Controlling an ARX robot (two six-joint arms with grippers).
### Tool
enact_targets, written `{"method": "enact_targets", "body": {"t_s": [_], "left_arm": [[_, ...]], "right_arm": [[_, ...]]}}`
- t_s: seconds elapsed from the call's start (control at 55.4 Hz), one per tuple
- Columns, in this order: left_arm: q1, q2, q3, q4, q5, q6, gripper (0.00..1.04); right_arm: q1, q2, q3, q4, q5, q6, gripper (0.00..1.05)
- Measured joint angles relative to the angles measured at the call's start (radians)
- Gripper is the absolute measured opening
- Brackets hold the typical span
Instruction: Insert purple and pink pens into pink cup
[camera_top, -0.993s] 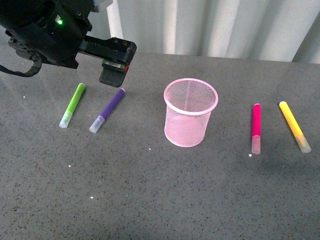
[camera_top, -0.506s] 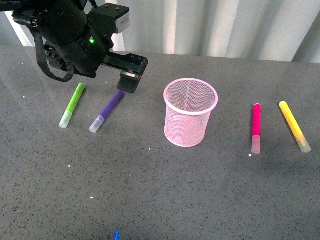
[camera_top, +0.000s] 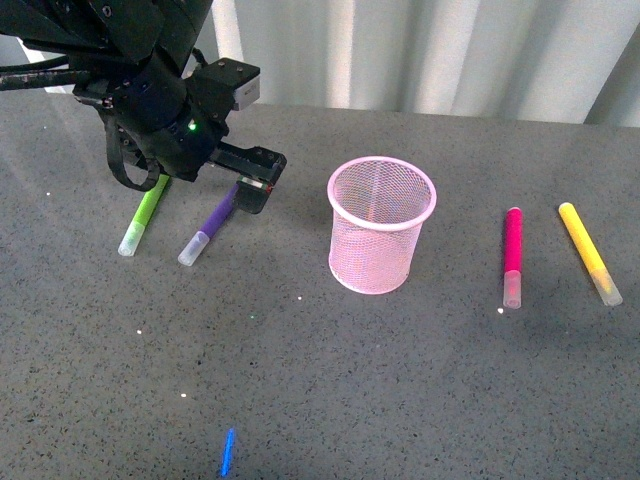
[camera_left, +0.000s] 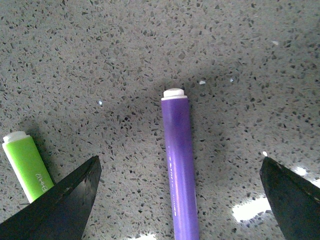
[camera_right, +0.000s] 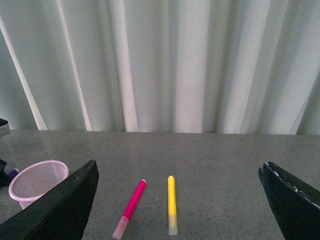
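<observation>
I expect the purple pen (camera_top: 209, 227) to lean against the cup's rim when I lower it in, because the pink cup's opening (camera_top: 382, 193) is much wider than the pen.
The purple pen (camera_top: 210, 226) lies flat on the grey speckled table, left of the pink mesh cup (camera_top: 381, 224). My left gripper (camera_top: 251, 190) is open and hangs over the pen's far end. In the left wrist view the purple pen (camera_left: 178, 160) lies between the spread jaws of the gripper (camera_left: 181, 200), touching neither. The pink pen (camera_top: 513, 256) lies flat right of the cup; it also shows in the right wrist view (camera_right: 131, 201), with the cup (camera_right: 36, 180) at the left edge. My right gripper (camera_right: 180, 205) is open, empty and well back from the pens.
A lime-green marker (camera_top: 146, 210) lies just left of the purple pen, close to the left jaw (camera_left: 27, 166). A yellow marker (camera_top: 588, 252) lies right of the pink pen (camera_right: 171, 204). A pale curtain (camera_top: 420, 50) hangs behind the table's far edge.
My left arm has moved right and come down toward the table, so the open gripper now sits over the purple pen's far end. The pens and cup have not moved.
</observation>
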Motion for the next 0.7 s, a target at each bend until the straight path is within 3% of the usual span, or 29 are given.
{"method": "enact_targets", "body": {"t_s": [0.614, 0.704], "left_arm": [[-0.010, 0.098, 0.103, -0.003, -0.003, 0.016, 0.98], [-0.010, 0.099, 0.103, -0.003, -0.005, 0.018, 0.88]], "right_arm": [[0.000, 0.000, 0.000, 0.000, 0.000, 0.000, 0.98], [0.000, 0.000, 0.000, 0.000, 0.000, 0.000, 0.98]]}}
